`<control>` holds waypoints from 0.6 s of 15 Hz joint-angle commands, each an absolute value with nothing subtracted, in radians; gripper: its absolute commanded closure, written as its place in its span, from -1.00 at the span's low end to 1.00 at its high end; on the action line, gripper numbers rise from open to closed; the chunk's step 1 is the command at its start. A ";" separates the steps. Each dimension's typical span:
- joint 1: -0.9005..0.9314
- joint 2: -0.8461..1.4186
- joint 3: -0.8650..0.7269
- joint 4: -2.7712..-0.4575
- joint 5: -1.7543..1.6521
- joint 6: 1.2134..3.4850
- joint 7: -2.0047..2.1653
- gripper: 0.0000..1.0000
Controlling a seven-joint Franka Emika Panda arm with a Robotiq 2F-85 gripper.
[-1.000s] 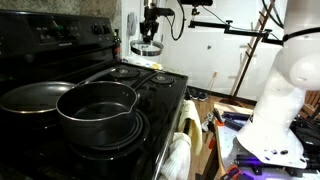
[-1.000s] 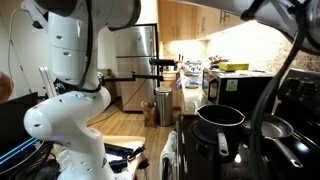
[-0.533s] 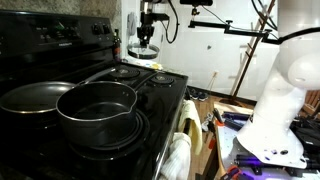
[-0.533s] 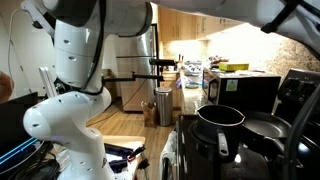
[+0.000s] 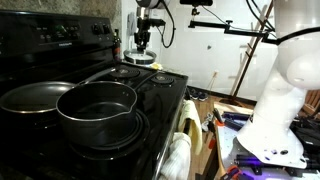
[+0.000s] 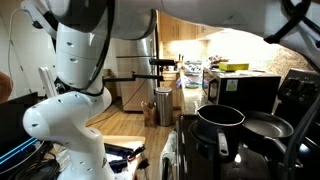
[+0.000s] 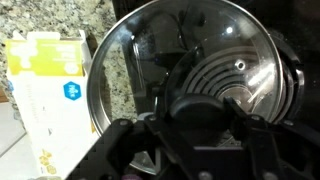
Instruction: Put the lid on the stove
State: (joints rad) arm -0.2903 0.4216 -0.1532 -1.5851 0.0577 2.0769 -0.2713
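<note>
My gripper is holding the lid's knob while the lid's edge [image 7: 112,95] sticks out over the granite counter beside the box. It should move the lid farther over the black stove [image 7: 205,40] before letting go of the knob.
The lid [image 7: 150,50], clear glass with a silver rim, fills the wrist view. My gripper [image 7: 205,108] is shut on its dark centre knob. A coil burner shows through the glass. In an exterior view the gripper [image 5: 142,42] holds the lid [image 5: 140,58] level, just above the back right corner of the black stove [image 5: 165,95], near the rear burner. I cannot tell whether the lid touches the cooktop. In the exterior view from the robot's side the gripper and lid are hidden.
A deep dark pot [image 5: 97,105] sits on the front burner and a grey frying pan [image 5: 30,97] beside it; both also show from the robot's side, pot [image 6: 220,117] and pan [image 6: 268,127]. A yellow-white box [image 7: 45,90] stands next to the lid. A towel [image 5: 178,155] hangs on the stove front.
The gripper has carried the lid down and further toward the stove's back corner, closer to the cooktop. Pot and pan have not moved.
</note>
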 commanded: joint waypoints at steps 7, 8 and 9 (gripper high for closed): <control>-0.291 0.386 -0.166 -1.619 0.021 2.020 -0.263 0.31; -0.295 0.383 -0.169 -1.625 0.024 2.014 -0.265 0.31; -0.296 0.382 -0.174 -1.636 0.025 2.014 -0.267 0.31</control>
State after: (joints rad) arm -0.2864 0.4208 -0.1672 -1.5968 0.0450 2.0306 -0.2705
